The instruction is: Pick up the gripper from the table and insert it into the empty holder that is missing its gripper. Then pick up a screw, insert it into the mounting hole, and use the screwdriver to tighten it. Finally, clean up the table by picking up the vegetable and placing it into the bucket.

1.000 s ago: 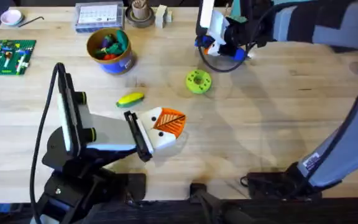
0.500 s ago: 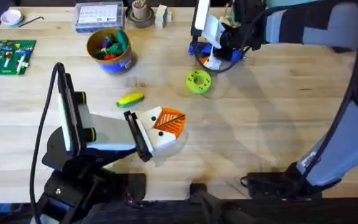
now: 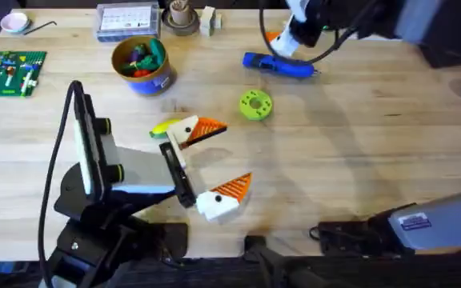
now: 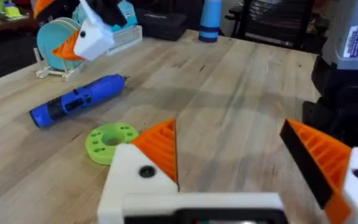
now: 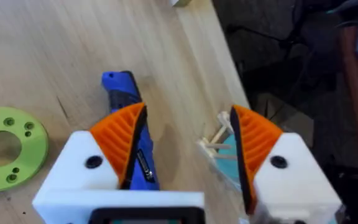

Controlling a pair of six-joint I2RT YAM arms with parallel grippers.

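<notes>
My finger is in front of the yellow vegetable point(image 3: 164, 128), which has a green edge point(image 3: 158, 134) running along it, so I should expect a corn cob with green husk when I lift the vegetable.
The blue screwdriver point(image 3: 278, 66) point(image 4: 76, 106) point(image 5: 124, 87) lies flat on the table point(image 3: 358, 144), at the back. My right gripper point(image 3: 290, 36) point(image 5: 188, 140) hovers open just above it, holding nothing. My left gripper point(image 3: 210, 164) point(image 4: 241, 155) is open wide near the table's middle, and both its white holders carry orange ribbed pads. The yellow vegetable point(image 3: 164, 126) lies right behind its far finger, partly hidden. The blue bucket point(image 3: 141, 64) stands at the back left. A loose gripper piece and a screw are out of view.
A green round disc with holes point(image 3: 255, 104) point(image 4: 110, 140) point(image 5: 8, 146) lies between the two grippers. Along the back edge stand a clear box point(image 3: 128, 20) and a grey-brown cup point(image 3: 181, 18), and a green brick board point(image 3: 10, 72) lies at the left edge.
The right gripper let go of the screwdriver, which now lies on the table, and rose toward the back. The left gripper went from shut to wide open.
</notes>
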